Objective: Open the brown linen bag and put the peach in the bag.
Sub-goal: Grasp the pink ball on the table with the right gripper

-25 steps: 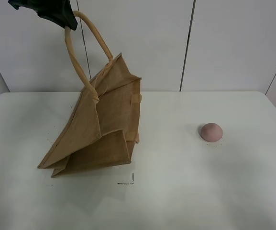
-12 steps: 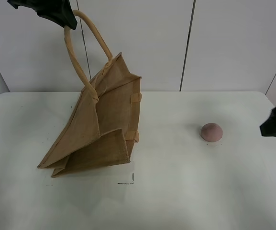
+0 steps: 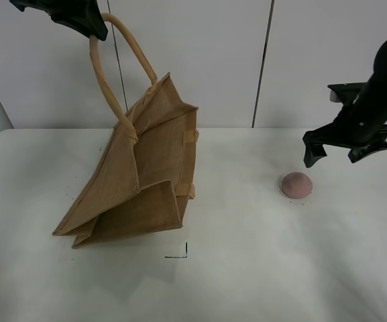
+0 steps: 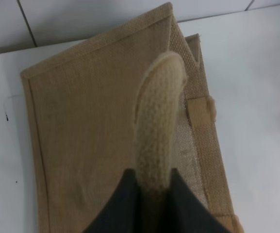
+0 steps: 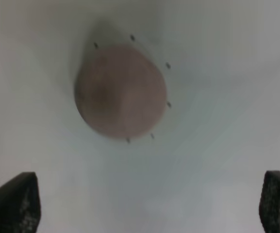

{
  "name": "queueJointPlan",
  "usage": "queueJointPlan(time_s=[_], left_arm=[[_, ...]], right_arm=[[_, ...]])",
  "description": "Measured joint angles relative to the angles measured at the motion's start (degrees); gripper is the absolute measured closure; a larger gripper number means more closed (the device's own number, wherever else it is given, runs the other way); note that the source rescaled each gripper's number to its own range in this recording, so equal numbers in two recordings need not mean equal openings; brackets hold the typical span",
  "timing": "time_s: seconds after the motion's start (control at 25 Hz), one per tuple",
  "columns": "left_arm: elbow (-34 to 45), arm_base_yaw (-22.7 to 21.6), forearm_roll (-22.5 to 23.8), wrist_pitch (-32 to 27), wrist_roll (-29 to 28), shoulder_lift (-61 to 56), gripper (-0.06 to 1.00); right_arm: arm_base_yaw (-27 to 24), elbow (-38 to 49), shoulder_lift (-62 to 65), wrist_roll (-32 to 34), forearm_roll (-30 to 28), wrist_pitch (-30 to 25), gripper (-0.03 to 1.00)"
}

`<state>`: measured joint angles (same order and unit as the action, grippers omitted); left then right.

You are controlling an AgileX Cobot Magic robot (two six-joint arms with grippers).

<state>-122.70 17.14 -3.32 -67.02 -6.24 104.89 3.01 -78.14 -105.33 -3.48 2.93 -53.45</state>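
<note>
The brown linen bag [image 3: 139, 168] should stay wide open when I put the peach in, because its raised side hangs from the bag's handle [image 3: 104, 82] in my left gripper.
The brown linen bag [image 3: 143, 178] stands tilted on the white table [image 3: 260, 268] at the left, lifted by one pale rope handle [image 3: 109, 74]. My left gripper [image 3: 94, 28] is shut on that handle at the top; the left wrist view shows the handle [image 4: 156, 121] pinched between the fingers above the bag [image 4: 81, 131]. The peach [image 3: 296, 184] lies on the table at the right. My right gripper [image 3: 339, 155] is open, hovering above and slightly right of the peach, which shows between the spread fingertips in the right wrist view [image 5: 120, 90].
White wall panels [image 3: 200, 60] rise behind the table. A small black corner mark [image 3: 180, 253] is printed on the table in front of the bag. Bare table lies between the bag and the peach.
My right arm has come in from the right edge and now hangs open over the peach. The left gripper, bag and peach have not moved.
</note>
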Motion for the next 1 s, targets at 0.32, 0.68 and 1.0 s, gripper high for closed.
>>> queueJointPlan(time_s=[0.32,0.68,1.0], left_arm=[[0.00,0.00,0.00,0.00,0.06,0.00,0.94],[0.00,0.00,0.00,-0.06,0.30,0.00,0.94],[0.00,0.00,0.00,-0.06,0.30,0.00,0.94]], right_arm=[[2.17,-5.56,-9.69,1.39,0.80,1.27,-0.03],[2.17,-5.56,-17.28,2.01,0.86,7.58,-0.03],[2.17,-5.56,-19.44,2.06,0.88,9.58,0.03]])
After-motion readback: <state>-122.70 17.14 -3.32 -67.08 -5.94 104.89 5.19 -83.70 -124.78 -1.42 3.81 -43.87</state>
